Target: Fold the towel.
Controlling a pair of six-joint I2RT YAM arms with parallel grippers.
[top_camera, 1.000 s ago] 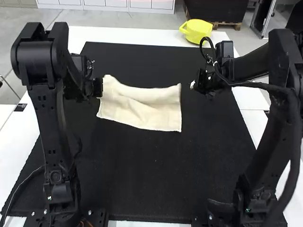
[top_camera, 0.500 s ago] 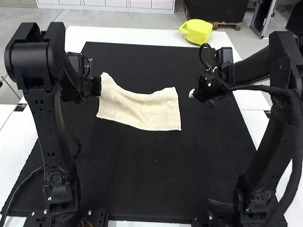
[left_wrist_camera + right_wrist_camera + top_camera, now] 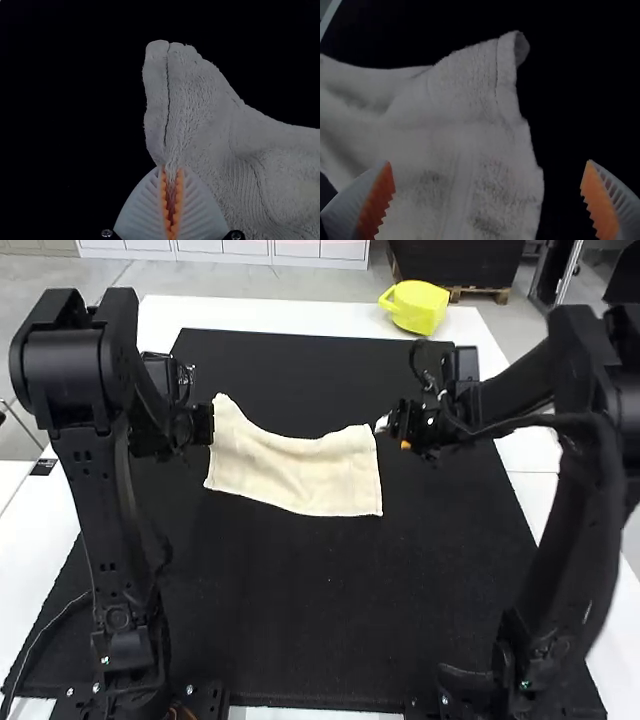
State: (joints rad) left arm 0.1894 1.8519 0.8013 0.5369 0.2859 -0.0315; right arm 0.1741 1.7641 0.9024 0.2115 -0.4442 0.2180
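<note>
I expect the towel to double over into a narrow strip when I fold it toward the towel's near edge, because the towel's far edge (image 3: 300, 445) sags between its raised corners.
The cream towel (image 3: 300, 475) lies across the upper middle of the black mat, its far edge dipping between two raised corners. At its left side is my left gripper (image 3: 208, 425). In the left wrist view, my left gripper (image 3: 171, 200) is shut on a pinched part of the towel's side edge, with the towel (image 3: 200, 110) spreading beyond the fingertips. My right gripper (image 3: 388, 424) is beside the towel's far right corner. In the right wrist view, my right gripper (image 3: 487, 175) stands wide open, its fingers on either side of the towel's edge; the towel (image 3: 455, 135) has a small curled corner.
A black mat (image 3: 300, 610) covers most of the white table (image 3: 270, 315). A yellow container (image 3: 416, 306) with a handle stands at the table's far right edge, beyond the mat.
My right gripper has moved left to the towel's far right corner. The towel's far right part has shifted slightly left and its middle dips more. The left arm has moved only a little.
</note>
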